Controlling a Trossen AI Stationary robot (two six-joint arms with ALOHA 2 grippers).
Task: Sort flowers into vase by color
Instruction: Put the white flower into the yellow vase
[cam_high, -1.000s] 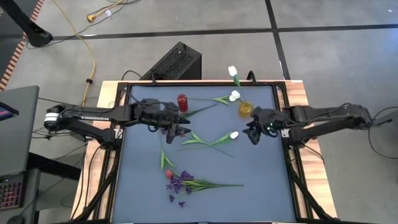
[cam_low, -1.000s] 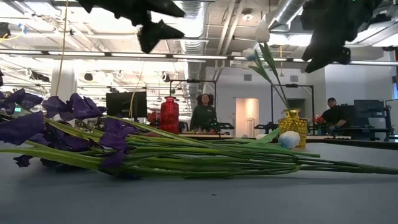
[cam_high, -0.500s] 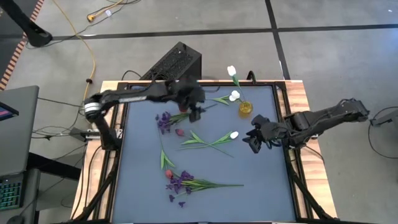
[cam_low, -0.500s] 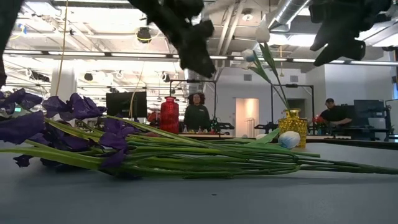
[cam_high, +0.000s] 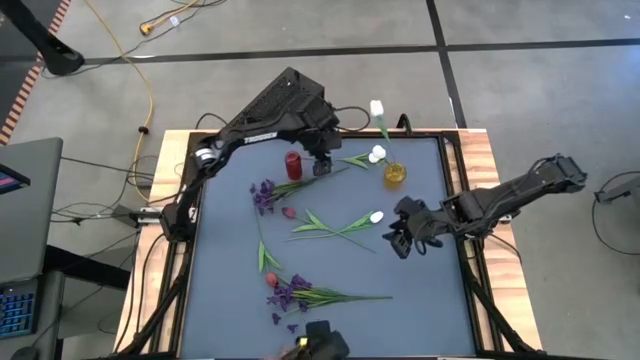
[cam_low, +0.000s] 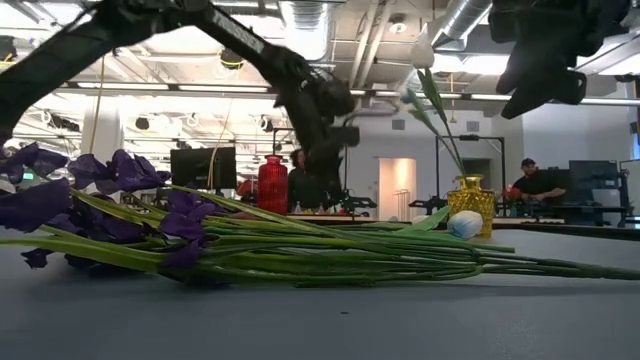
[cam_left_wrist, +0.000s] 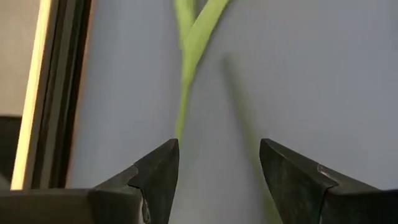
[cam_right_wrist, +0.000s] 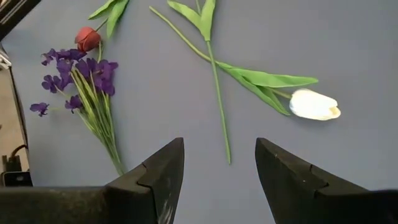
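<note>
I should keep moving down until the fingers are on both sides of the leafy green stem (cam_left_wrist: 184, 102). The stem runs lengthwise toward my left gripper's gap, clear of the purple flowers' stems (cam_left_wrist: 235, 81).
My left gripper (cam_high: 322, 166) is open at the far side of the table, just right of the red vase (cam_high: 292, 165). It hovers over a green stem (cam_left_wrist: 186, 68), which shows between its fingers. My right gripper (cam_high: 400, 238) is open above the table, right of a white tulip (cam_right_wrist: 314, 104) lying on its side. A yellow vase (cam_high: 394, 174) holds two white tulips (cam_high: 377, 153). A purple cluster (cam_high: 263, 193) and a red bud (cam_high: 288, 212) lie left of centre. Another purple bunch (cam_high: 292, 293) and red bud (cam_high: 270, 280) lie near the front.
A black box (cam_high: 285, 98) stands behind the table's far edge. The table's raised black frame (cam_high: 200, 150) borders the mat. In the low view, stems and purple flowers (cam_low: 120, 215) lie across the foreground, and people sit in the room beyond. Bare mat lies at the right front.
My left gripper has swung from the purple cluster left of centre toward the far edge and the right, ending beside the red vase. The purple cluster and red bud now lie uncovered on the mat. My right gripper has drifted slightly toward the near edge.
</note>
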